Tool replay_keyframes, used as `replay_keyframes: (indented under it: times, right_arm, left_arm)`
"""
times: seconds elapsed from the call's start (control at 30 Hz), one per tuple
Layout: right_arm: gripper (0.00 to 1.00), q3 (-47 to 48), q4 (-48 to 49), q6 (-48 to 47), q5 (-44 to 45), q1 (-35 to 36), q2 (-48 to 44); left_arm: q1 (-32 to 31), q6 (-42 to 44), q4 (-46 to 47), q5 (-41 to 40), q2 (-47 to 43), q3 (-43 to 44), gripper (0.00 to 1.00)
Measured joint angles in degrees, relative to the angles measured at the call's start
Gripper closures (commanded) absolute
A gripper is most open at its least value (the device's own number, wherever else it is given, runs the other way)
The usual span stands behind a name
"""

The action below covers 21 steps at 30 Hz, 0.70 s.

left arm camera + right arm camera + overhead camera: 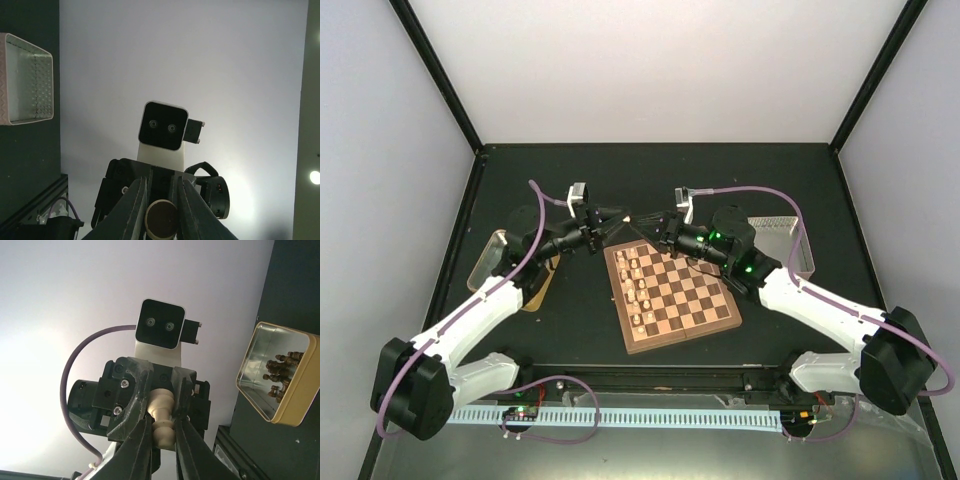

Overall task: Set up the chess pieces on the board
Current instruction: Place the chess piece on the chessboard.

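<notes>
The robot's left gripper is covering the chess piece's round base (161,220), so it should open and move away before the right gripper stands the piece on the board (670,292).
My left gripper (618,215) and right gripper (650,219) meet tip to tip in the air above the far left corner of the board (686,338). Between them is one pale tan chess piece (629,217). In the left wrist view my left gripper (163,200) is shut on the piece's round base (161,218). In the right wrist view my right gripper (162,416) is shut on the piece's neck (163,405), with the left fingers (142,385) round its far end. Several pale pieces (635,285) stand on the board's left columns.
A gold tin (280,375) holding dark brown pieces lies left of the board (492,258). A white tray (782,240) sits right of the board under the right arm; it also shows in the left wrist view (27,80).
</notes>
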Motion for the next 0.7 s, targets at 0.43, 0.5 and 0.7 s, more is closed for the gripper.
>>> replay_keyframes:
  times: [0.43, 0.5, 0.7]
  right_arm:
    - [0.99, 0.2, -2.0, -0.3, 0.1, 0.1, 0.1]
    - [0.99, 0.7, -3.8, -1.2, 0.2, 0.1, 0.1]
    - [0.99, 2.2, -15.8, -8.2, 1.4, 0.0, -1.8]
  left_arm:
    - [0.0, -0.1, 0.1, -0.5, -0.1, -1.2, 0.80]
    - [0.0, 0.9, -0.3, -0.7, -0.1, -1.5, 0.66]
    - [0.0, 13.3, -12.7, -2.8, -3.8, -0.6, 0.33]
